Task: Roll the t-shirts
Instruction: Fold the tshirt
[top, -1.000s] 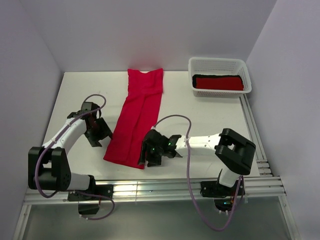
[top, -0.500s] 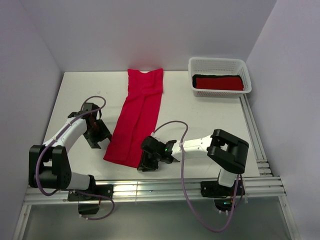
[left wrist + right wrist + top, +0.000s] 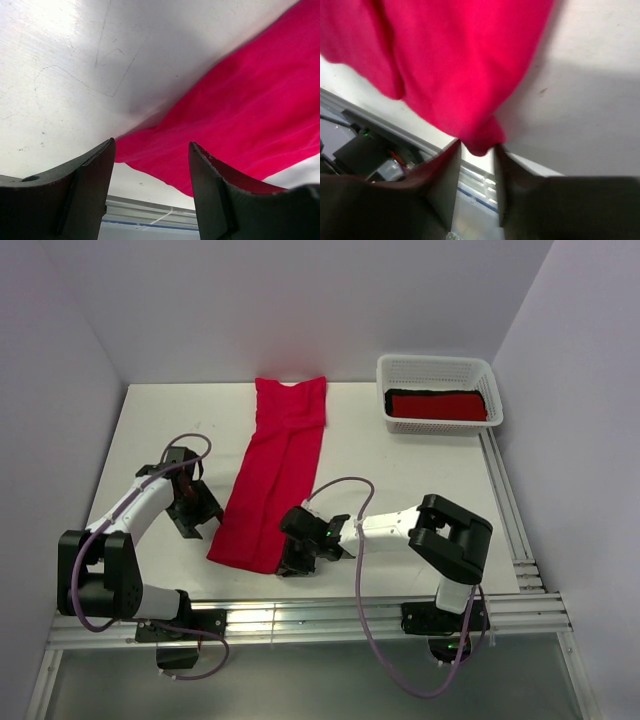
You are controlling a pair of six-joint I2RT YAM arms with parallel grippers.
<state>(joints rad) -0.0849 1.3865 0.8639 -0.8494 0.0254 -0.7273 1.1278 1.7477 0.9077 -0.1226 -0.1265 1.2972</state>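
Note:
My right gripper should pull the hem corner (image 3: 483, 136) over to straighten the red t-shirt, which slants from collar to hem end (image 3: 242, 543), then regrip the hem corner to roll.
A red t-shirt (image 3: 280, 470) lies folded into a long narrow strip down the middle of the white table, collar end far, hem end near. My left gripper (image 3: 196, 514) is open just left of the strip's near left edge. In the left wrist view (image 3: 150, 145) the red fabric (image 3: 240, 110) lies ahead of its spread fingers, untouched. My right gripper (image 3: 296, 558) is at the near right corner of the strip. In the right wrist view (image 3: 476, 146) its fingers are closed narrowly on that bunched corner (image 3: 477, 140).
A white lattice basket (image 3: 437, 362) stands at the far right and holds a rolled red t-shirt (image 3: 436, 406) on black cloth (image 3: 400, 393). Metal rails (image 3: 350, 615) run along the near table edge, close behind both grippers. Walls close the left, back and right.
My right gripper has moved left to the strip's near right corner and narrowed its fingers onto it. My left gripper has shifted slightly and stays open.

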